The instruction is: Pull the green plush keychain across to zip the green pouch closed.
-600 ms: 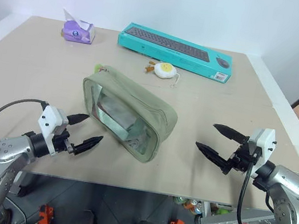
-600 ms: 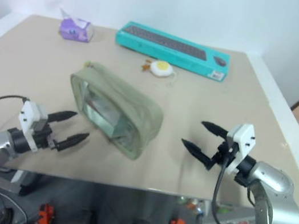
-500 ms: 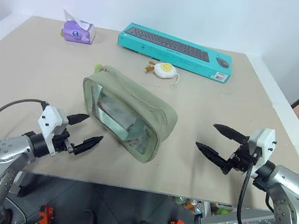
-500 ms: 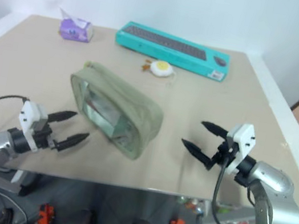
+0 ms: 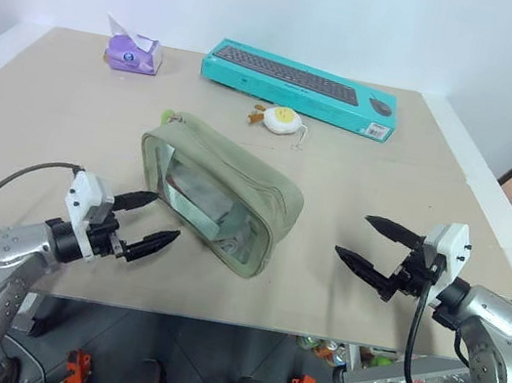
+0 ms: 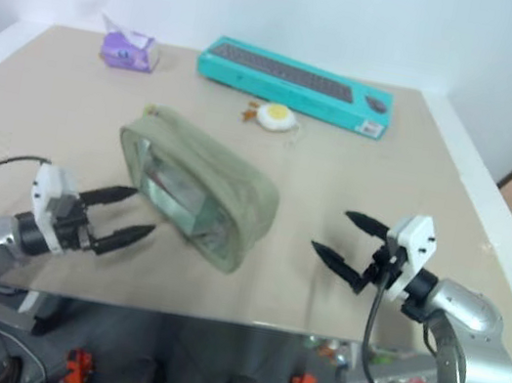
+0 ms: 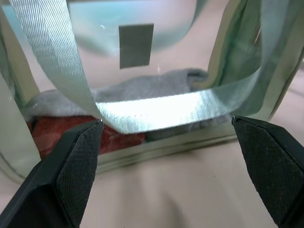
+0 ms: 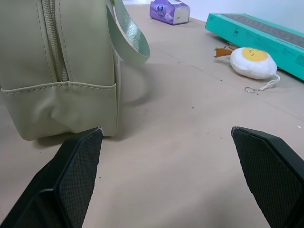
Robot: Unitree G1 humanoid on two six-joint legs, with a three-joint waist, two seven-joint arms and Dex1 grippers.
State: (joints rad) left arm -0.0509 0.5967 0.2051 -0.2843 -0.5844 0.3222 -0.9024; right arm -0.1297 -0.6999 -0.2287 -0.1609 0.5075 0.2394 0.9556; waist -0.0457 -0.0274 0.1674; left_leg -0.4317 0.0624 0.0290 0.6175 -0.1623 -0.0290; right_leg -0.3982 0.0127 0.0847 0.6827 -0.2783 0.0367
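The green pouch is lying at a slant with the green plush keychain at its far corner (image 5: 167, 116), so the robot's right gripper should first straighten the pouch by pulling its near end (image 5: 287, 222).
The pale green pouch (image 5: 222, 189) lies slantwise mid-table, its clear window side facing me. The lime-green plush keychain (image 5: 166, 117) sits at its far left corner. My left gripper (image 5: 162, 217) is open, tilted down toward the table, just left of the pouch's near-left end and not touching it. The left wrist view looks through the window (image 7: 142, 57) at grey and red contents behind a strap (image 7: 156, 107). My right gripper (image 5: 353, 236) is open to the right of the pouch, a hand's width away. The right wrist view faces the pouch's end and zipper (image 8: 56, 47).
A teal keyboard box (image 5: 299, 85) lies along the table's far edge, with a white-and-yellow egg-like trinket (image 5: 282, 119) in front of it. A purple tissue pack (image 5: 134, 53) stands at the far left. Both grippers hover near the table's front edge (image 5: 233, 321).
The left wrist has lifted very slightly while its fingertips stay in place. The right arm and the pouch have not moved.
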